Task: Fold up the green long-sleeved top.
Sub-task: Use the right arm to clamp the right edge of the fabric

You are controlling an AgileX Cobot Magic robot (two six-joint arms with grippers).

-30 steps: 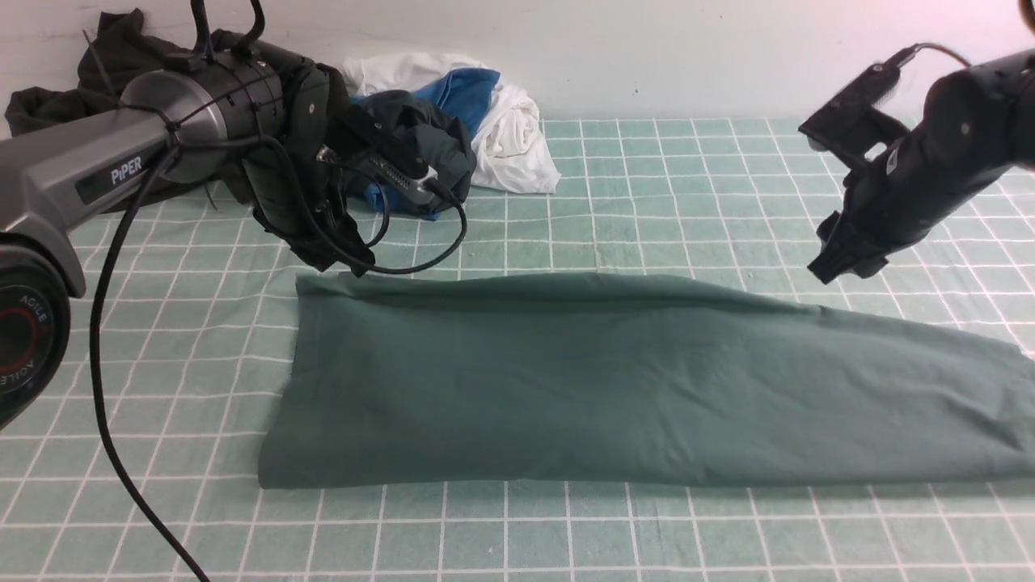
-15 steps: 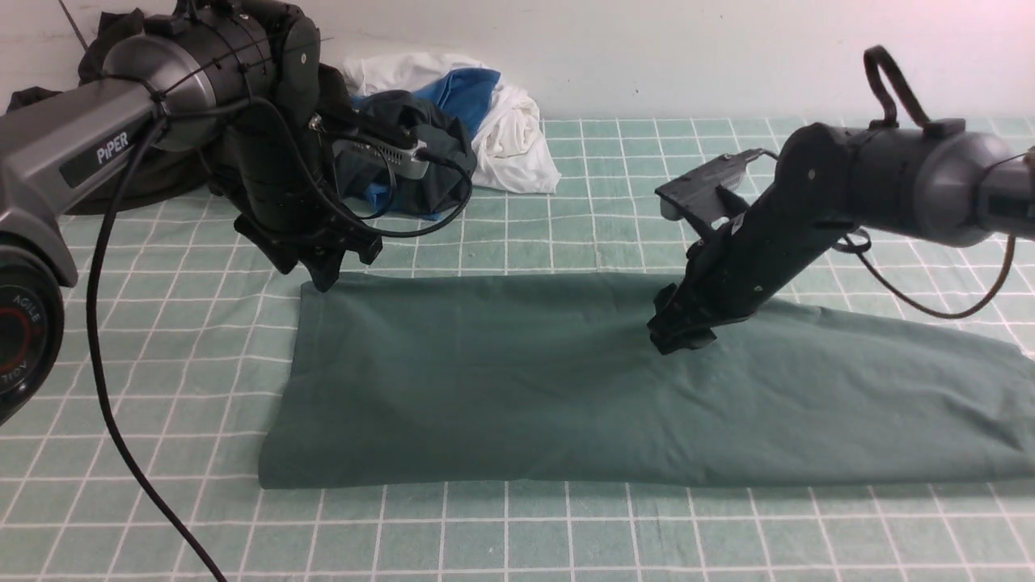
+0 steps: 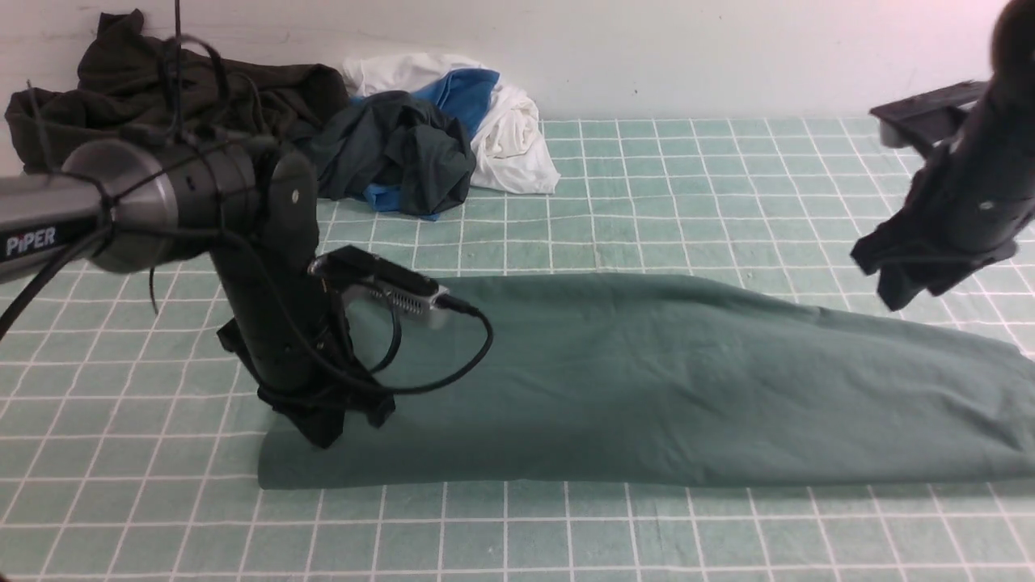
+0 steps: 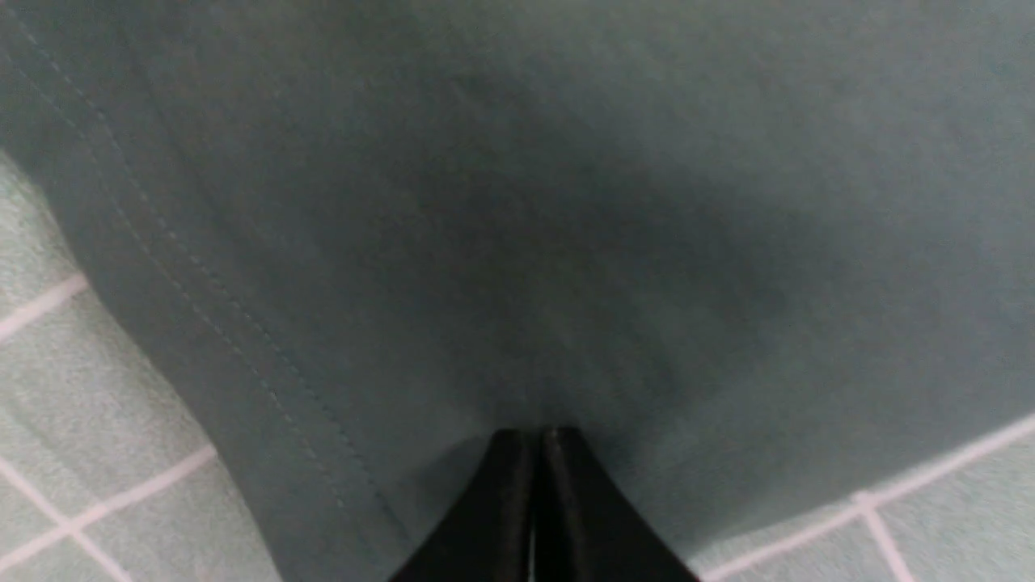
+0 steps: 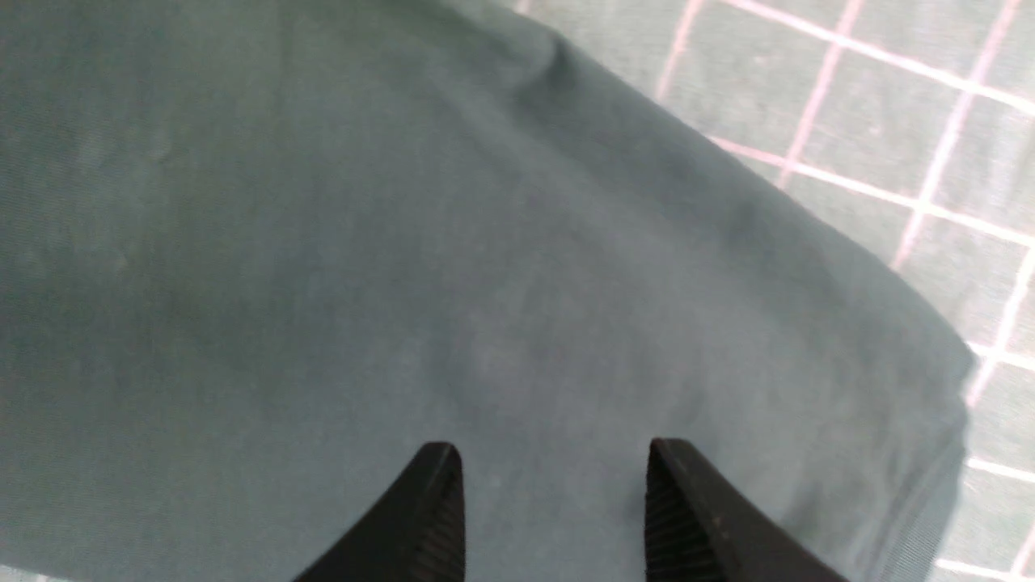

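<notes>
The green long-sleeved top's end (image 3: 999, 407) has a ribbed band (image 5: 919, 529) along its edge. I should expect the top's hidden neckline to gape open when I fold that end over.
The green long-sleeved top (image 3: 647, 380) lies flat as a long folded band across the checked cloth, its sleeves and neckline hidden. My left gripper (image 3: 323, 436) points straight down at the top's near left corner. Its jaws are shut (image 4: 534, 432), tips pressed on the teal fabric (image 4: 517, 202) beside a stitched hem; no cloth shows between them. My right gripper (image 3: 897, 283) hangs above the top's far right part. It is open (image 5: 552, 443), with only the flat fabric (image 5: 323, 242) below its fingers.
A pile of other clothes sits at the back left against the wall: a dark olive garment (image 3: 121, 81), a blackish-green one (image 3: 404, 153) and white and blue cloth (image 3: 501, 105). The left wrist cable (image 3: 453, 356) loops over the top. Checked table cover (image 3: 566, 533) lies in front.
My left arm came from the top's far left corner to its near left corner, lowered, and its jaws shut. My right arm swung over the top's middle, then back out right and higher.
</notes>
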